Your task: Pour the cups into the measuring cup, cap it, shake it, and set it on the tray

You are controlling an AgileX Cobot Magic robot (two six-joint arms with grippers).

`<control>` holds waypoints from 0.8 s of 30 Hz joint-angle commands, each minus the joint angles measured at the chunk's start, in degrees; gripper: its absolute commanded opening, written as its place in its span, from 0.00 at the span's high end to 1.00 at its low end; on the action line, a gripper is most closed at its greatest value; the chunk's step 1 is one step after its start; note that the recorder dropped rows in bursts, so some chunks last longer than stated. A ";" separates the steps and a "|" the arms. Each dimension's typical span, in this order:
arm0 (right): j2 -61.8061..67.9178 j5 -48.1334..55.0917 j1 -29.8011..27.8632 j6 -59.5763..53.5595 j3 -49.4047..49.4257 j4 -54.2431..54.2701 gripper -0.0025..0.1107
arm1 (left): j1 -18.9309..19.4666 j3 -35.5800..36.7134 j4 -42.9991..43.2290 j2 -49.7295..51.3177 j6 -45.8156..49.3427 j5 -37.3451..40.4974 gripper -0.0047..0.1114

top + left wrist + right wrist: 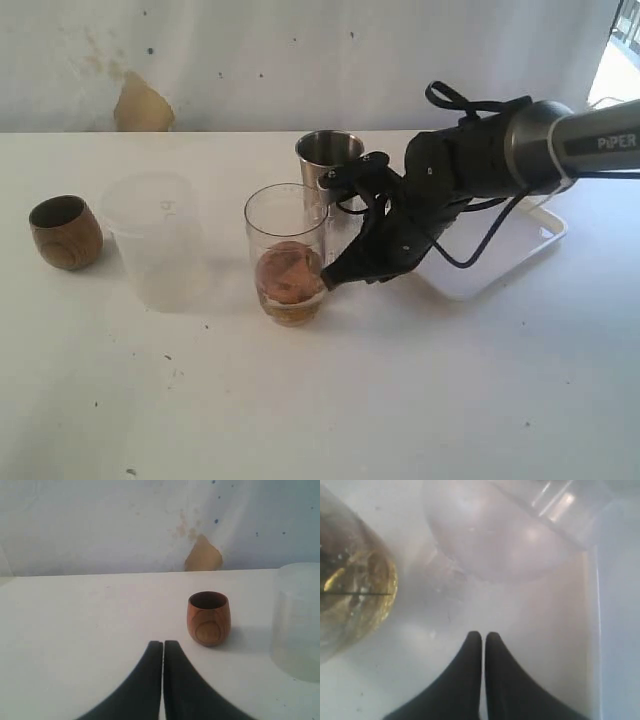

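Note:
The measuring cup [289, 262] crowds the robot's right gripper beside the clear cap, so the robot should grip the measuring cup's rim [325, 208] and move the measuring cup away before it takes the cap.
The measuring cup [287, 255], a clear tumbler with brown contents at its bottom, stands mid-table. My right gripper [328, 282] is shut and empty, its tips low beside the tumbler's base on the right. In the right wrist view the right gripper [483, 636] points at bare table, with the measuring cup [350, 585] to one side and another clear cup [510, 535] ahead. The steel tumbler [328, 158] stands behind. The frosted plastic cup [155, 240] and the wooden cup [65, 232] are to the left. My left gripper [163, 644] is shut and empty, well short of the wooden cup [208, 618] and high over the table.
The white tray [478, 280] lies at the right, partly under the right arm. A wall with a tan patch [142, 105] runs behind the table. The frosted cup [297, 622] fills the edge of the left wrist view.

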 commanded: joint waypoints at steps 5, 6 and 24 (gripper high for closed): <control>-8.75 9.06 -0.12 -0.91 0.48 -2.49 0.98 | 0.06 0.37 -0.35 -0.29 -0.10 -0.57 0.95; -10.25 9.09 -0.12 -0.91 0.48 -2.49 0.98 | 0.06 0.37 -0.35 -0.29 -0.10 -0.57 0.95; -25.28 5.98 -1.69 4.87 3.68 1.24 0.60 | 0.06 0.37 -0.35 -0.29 -0.10 -0.57 0.95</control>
